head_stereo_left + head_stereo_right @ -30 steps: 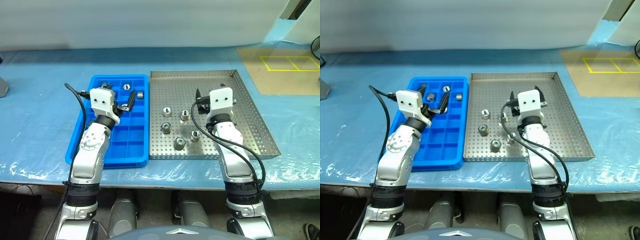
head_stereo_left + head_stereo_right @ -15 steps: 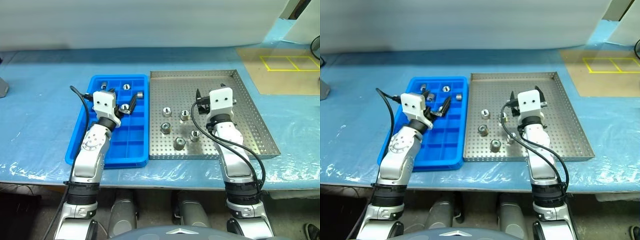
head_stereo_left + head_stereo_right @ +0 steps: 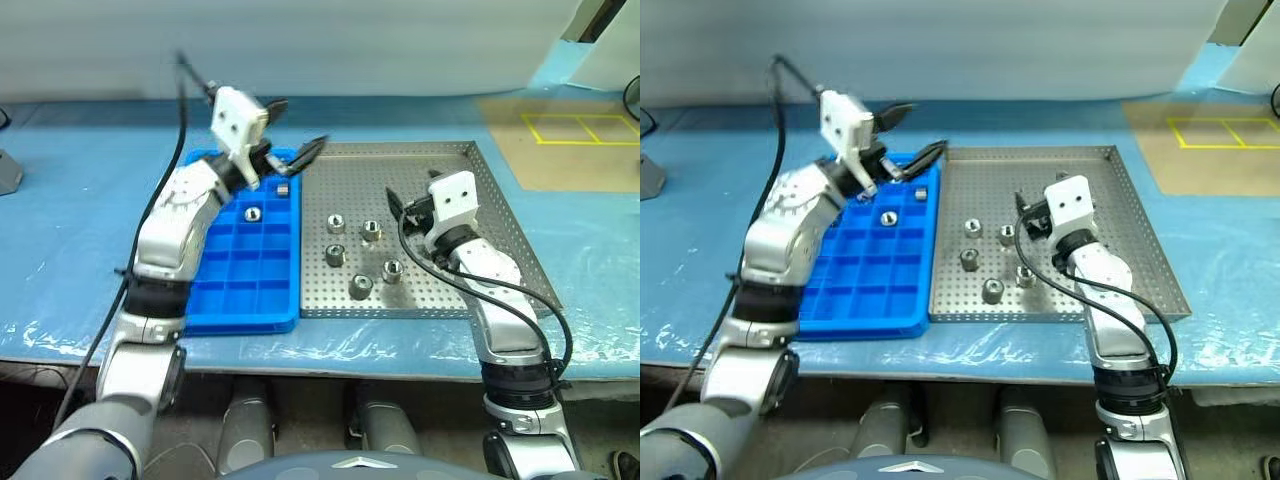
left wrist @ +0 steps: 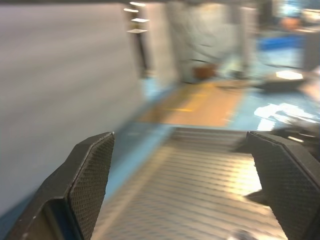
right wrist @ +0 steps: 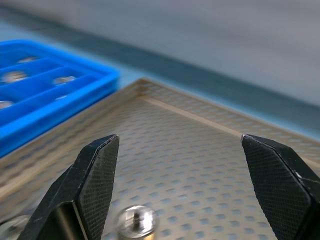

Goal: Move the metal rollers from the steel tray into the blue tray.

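I should expect a hollow cup with a spindle inside when I lift the standing roller (image 3: 335, 257), because the roller shows a pale rim (image 3: 335, 249) around a darker middle.
Several metal rollers (image 3: 359, 287) stand on the steel tray (image 3: 478, 168), grouped in its left half. The blue tray (image 3: 240, 285) lies to its left, with two rollers showing in its compartments (image 3: 252, 213); my left arm hides the far corner. My left gripper (image 3: 292, 128) hangs open and empty above the seam between the two trays, pointing right. My right gripper (image 3: 394, 206) is open and empty low over the steel tray, turned left, just right of the rollers. One roller (image 5: 136, 218) sits between its fingers (image 5: 95, 185) in the right wrist view, farther out.
A blue sheet covers the table (image 3: 80, 250). A brown board with yellow tape squares (image 3: 580, 126) lies at the back right. A grey object (image 3: 5, 172) sits at the left edge. A white panel runs along the back.
My left arm has lifted off the blue tray and swung up and right to the trays' shared edge, uncovering a roller in a compartment. My right gripper has turned leftward in place.
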Tool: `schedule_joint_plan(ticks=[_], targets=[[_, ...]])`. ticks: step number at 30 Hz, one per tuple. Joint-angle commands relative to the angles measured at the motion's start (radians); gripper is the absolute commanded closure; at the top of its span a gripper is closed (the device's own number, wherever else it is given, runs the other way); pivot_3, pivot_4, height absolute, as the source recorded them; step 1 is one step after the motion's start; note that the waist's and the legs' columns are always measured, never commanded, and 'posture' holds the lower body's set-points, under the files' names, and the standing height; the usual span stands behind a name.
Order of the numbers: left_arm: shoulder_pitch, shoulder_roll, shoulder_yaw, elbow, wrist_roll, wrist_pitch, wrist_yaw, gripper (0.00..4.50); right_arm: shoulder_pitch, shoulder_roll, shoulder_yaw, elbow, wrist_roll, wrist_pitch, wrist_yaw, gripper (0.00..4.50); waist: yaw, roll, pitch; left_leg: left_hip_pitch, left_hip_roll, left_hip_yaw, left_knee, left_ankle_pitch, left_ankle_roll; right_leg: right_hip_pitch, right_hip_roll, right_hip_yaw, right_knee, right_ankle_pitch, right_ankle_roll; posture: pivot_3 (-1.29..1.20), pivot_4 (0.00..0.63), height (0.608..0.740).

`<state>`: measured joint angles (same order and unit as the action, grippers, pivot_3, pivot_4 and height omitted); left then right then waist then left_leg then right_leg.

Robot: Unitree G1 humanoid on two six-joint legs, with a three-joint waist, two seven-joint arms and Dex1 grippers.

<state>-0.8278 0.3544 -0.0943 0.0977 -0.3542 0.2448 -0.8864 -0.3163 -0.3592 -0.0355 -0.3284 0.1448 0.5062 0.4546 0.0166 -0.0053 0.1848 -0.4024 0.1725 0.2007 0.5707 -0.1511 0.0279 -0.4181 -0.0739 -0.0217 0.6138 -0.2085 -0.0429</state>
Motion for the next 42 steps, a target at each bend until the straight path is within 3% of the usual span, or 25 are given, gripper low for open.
schedule_joint_plan(ticks=[1, 5, 9, 17, 22, 26, 37, 42], targets=[[-0.080, 0.012, -0.072, 0.122, 0.017, -0.088, -0.211, 0.03, -0.032, -0.094, -0.100, -0.069, 0.121, 0.053, 0.108, 0.45, -0.001, 0.000, 0.000, 0.000, 0.000, 0.000, 0.000, 0.000, 0.000, 0.000, 0.000, 0.000, 0.000, 0.000, 0.000, -0.25, 0.150, 0.740], [-0.137, 0.036, -0.209, 0.290, 0.159, -0.304, -0.405, 0.03, 0.037, -0.162, -0.153, -0.158, 0.225, 0.140, 0.153, 0.45, -0.002, 0.000, 0.000, 0.000, 0.000, 0.000, 0.001, 0.000, 0.001, 0.000, 0.000, 0.000, 0.000, 0.000, 0.000, -0.32, 0.150, 0.740], [-0.196, 0.015, -0.272, 0.477, 0.234, -0.460, -0.531, 0.03, 0.188, -0.216, -0.162, -0.333, 0.356, 0.255, 0.203, 0.45, -0.004, 0.001, -0.001, 0.000, 0.001, 0.001, 0.000, -0.001, 0.002, 0.001, 0.000, 0.000, -0.003, 0.000, 0.000, -0.40, 0.150, 0.740], [-0.341, -0.071, -0.347, 0.939, 0.481, -0.759, -0.413, 0.03, 0.314, -0.210, -0.148, -0.445, 0.364, 0.290, 0.101, 0.45, -0.022, 0.001, -0.001, 0.006, 0.000, 0.001, 0.003, -0.003, 0.004, 0.011, 0.000, -0.001, -0.007, -0.001, 0.002, -0.51, 0.150, 0.740], [-0.376, -0.106, -0.366, 1.054, 0.568, -0.838, -0.391, 0.03, 0.351, -0.196, -0.104, -0.456, 0.322, 0.265, 0.033, 0.45, -0.033, 0.001, -0.001, 0.006, 0.000, 0.001, 0.003, -0.003, 0.005, 0.012, -0.001, -0.001, -0.008, -0.003, 0.005, -0.52, 0.150, 0.740], [-0.404, -0.136, -0.379, 1.134, 0.638, -0.800, -0.356, 0.03, 0.358, -0.194, -0.072, -0.442, 0.283, 0.244, 0.001, 0.45, -0.037, 0.001, -0.001, 0.005, 0.000, 0.001, 0.002, -0.004, 0.006, 0.011, -0.001, -0.001, -0.009, -0.001, 0.002, -0.54, 0.150, 0.740], [-0.399, -0.154, -0.427, 1.184, 0.765, -0.804, -0.400, 0.03, 0.356, -0.156, -0.031, -0.429, 0.228, 0.222, -0.070, 0.45, -0.062, 0.001, -0.002, 0.006, 0.000, 0.000, 0.002, -0.004, 0.006, 0.012, -0.001, -0.002, -0.009, -0.003, 0.006, -0.56, 0.150, 0.740], [-0.399, -0.163, -0.475, 1.197, 0.854, -0.760, -0.262, 0.03, 0.359, -0.142, -0.014, -0.429, 0.190, 0.209, -0.099, 0.45, -0.062, 0.000, -0.003, 0.009, -0.001, 0.000, 0.003, -0.004, 0.007, 0.016, -0.001, -0.002, -0.010, -0.004, 0.008, -0.58, 0.150, 0.740]])
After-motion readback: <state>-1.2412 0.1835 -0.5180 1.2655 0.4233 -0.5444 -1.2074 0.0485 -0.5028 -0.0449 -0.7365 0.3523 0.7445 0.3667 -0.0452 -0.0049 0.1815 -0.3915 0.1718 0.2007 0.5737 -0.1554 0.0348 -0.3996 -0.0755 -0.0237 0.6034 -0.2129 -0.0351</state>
